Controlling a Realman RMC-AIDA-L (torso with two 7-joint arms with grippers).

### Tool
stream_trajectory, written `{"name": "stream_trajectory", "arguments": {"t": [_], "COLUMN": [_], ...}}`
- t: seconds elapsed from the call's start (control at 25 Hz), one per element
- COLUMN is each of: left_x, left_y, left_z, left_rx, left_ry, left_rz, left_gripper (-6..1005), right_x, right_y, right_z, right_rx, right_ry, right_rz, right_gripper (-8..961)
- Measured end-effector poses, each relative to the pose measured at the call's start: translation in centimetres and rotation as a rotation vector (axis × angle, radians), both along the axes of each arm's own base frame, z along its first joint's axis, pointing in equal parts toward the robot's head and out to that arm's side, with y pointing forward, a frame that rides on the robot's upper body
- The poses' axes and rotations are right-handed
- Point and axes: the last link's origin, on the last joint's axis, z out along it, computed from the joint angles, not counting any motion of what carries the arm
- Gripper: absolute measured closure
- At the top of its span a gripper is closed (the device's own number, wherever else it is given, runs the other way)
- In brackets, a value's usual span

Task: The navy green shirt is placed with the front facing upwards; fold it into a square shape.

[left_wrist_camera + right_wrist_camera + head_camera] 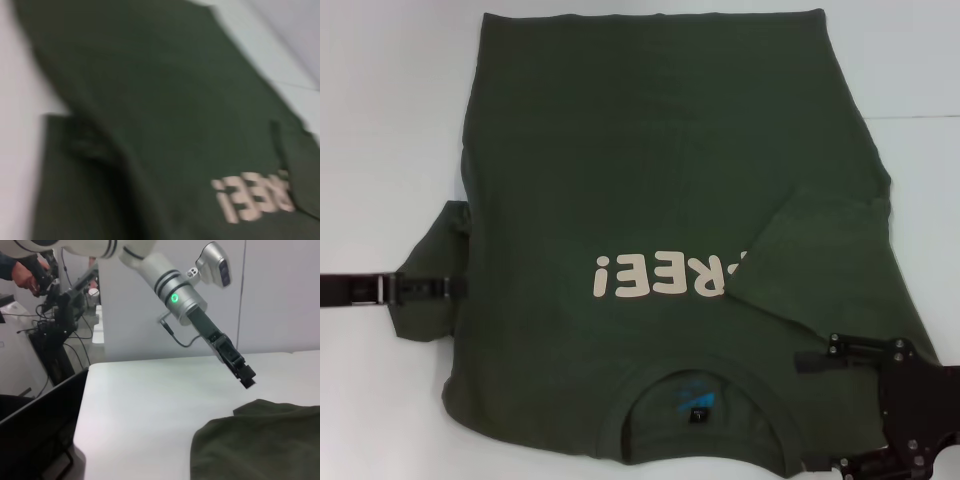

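My left gripper's fingertips hover by the shirt's side (pixel 465 272), past the sleeve's outer hem (pixel 397 312), so next my left gripper backs off and takes that hem before folding the sleeve in.
The navy green shirt (pixel 650 150) lies front up on the white table (pixel 390 120), collar and blue neck label (pixel 694 400) toward me, cream letters (pixel 640 275) across the chest. One sleeve (pixel 810 250) is folded in over the end of the letters. The other sleeve (pixel 430 270) sticks out flat at the left. My left gripper (pixel 463 288) hovers over that sleeve, fingers apart, and the right wrist view shows the left gripper (pixel 247 378) slightly above the cloth (pixel 260 445). My right gripper (pixel 807 412) stands open over the shirt's near right shoulder. The left wrist view shows the shirt (pixel 165 115) blurred.
The table's near left edge (pixel 82 405) borders a black panel (pixel 35 425). Beyond it stand cables and equipment (pixel 60 315), with a person's hand (pixel 25 277) at them. A seam (pixel 920 118) crosses the table at the far right.
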Motion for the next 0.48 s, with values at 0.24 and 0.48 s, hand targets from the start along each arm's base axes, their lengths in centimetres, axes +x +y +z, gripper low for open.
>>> {"name": "stream_trajectory", "arguments": {"t": [0.24,0.48], "left_x": [1.5,1.8], "left_y": [1.6,3.3], "left_z": [1.8,2.7], "left_rx": [0.040,0.046], "left_ry": [0.004,0.072], "left_rz": [0.140,0.220], "left_gripper": [124,123], "right_x": [-0.1,-0.2], "right_y": [0.3,0.4], "right_z": [-0.2,-0.8], "right_rx": [0.010,0.001], "right_ry": [-0.010,0.009], "right_rz": [0.023,0.038], "right_gripper": [21,26]}}
